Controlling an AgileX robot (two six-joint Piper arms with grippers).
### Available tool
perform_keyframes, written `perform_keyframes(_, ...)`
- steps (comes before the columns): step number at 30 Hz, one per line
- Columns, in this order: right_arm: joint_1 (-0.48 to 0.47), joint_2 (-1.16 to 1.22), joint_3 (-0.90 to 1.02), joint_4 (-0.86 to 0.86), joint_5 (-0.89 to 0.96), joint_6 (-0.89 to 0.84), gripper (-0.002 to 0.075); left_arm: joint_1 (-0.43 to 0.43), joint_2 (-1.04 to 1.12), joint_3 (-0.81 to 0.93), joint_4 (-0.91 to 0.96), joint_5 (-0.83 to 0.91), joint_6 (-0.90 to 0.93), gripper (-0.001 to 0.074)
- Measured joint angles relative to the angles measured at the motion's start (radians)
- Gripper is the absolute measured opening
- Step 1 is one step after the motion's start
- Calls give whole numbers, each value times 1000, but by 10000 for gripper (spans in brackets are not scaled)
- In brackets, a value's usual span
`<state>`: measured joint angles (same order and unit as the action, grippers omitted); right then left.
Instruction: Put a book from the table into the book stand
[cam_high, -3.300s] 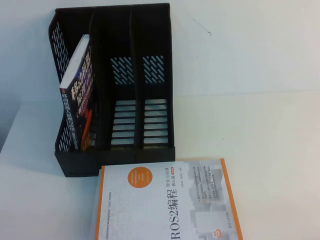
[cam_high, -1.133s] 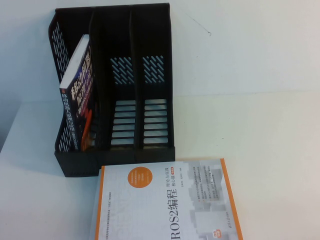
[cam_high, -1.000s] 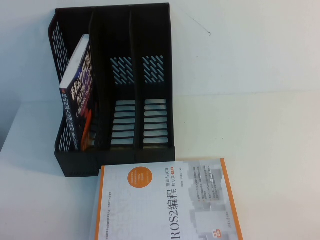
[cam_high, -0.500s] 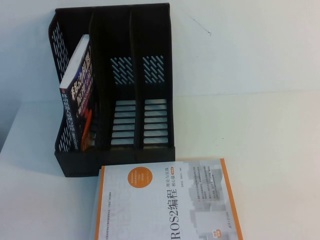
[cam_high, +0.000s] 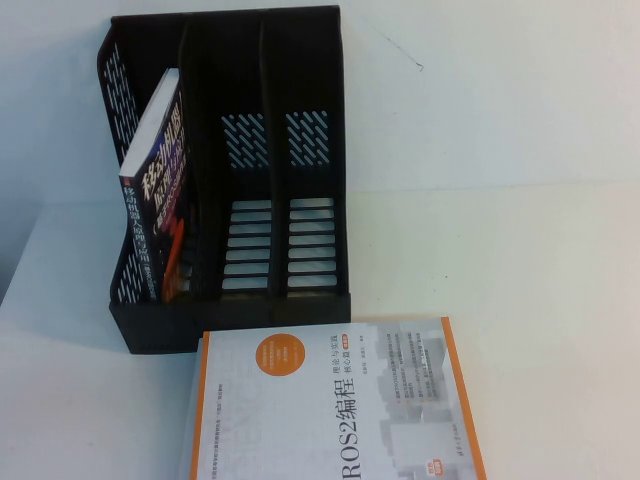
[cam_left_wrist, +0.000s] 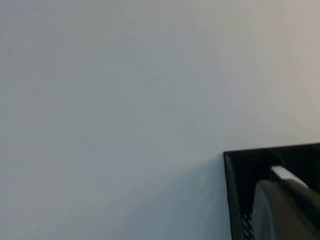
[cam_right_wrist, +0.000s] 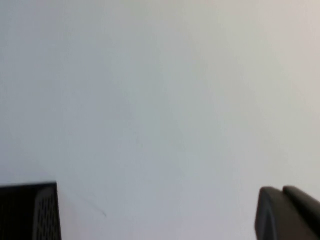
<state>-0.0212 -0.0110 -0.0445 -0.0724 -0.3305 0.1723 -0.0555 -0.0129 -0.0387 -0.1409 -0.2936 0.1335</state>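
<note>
The white book lies flat and almost level with the book (cam_high: 193, 405) under it, so my right gripper should first push the white book's orange edge (cam_high: 463, 400) toward my left gripper.
A black book stand (cam_high: 300, 60) with three slots stands at the back left of the white table. A dark-covered book (cam_high: 155, 190) leans in its left slot; the middle and right slots hold nothing. A white book with orange edges (cam_high: 330, 400) lies flat on the table just in front of the stand, its lower part cut off by the frame. Neither gripper shows in the high view. A dark part of my left gripper (cam_left_wrist: 285, 210) shows beside a corner of the stand (cam_left_wrist: 232, 200) in the left wrist view. A dark part of my right gripper (cam_right_wrist: 287, 215) shows in the right wrist view.
The white table (cam_high: 520, 300) stretches to the right of the stand and the book. A pale wall stands behind the stand. A corner of the stand (cam_right_wrist: 25, 210) shows in the right wrist view.
</note>
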Motion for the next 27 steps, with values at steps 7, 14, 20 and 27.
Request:
perform_keyframes(7, 0, 70, -325, 4, 664, 0, 8, 0, 55, -302, 0, 559, -10, -3)
perform_keyframes(14, 0, 405, -582, 137, 1106, -88, 8, 0, 306, -442, -101, 1001, -95, -3)
perform_keyframes(20, 0, 707, -634, 446, 1141, -333, 8, 0, 532, -454, -420, 1119, 73, -3)
perform_keyframes(27, 49, 1094, -637, 615, 1041, -523, 8, 0, 689, -454, -729, 1134, 434, -3)
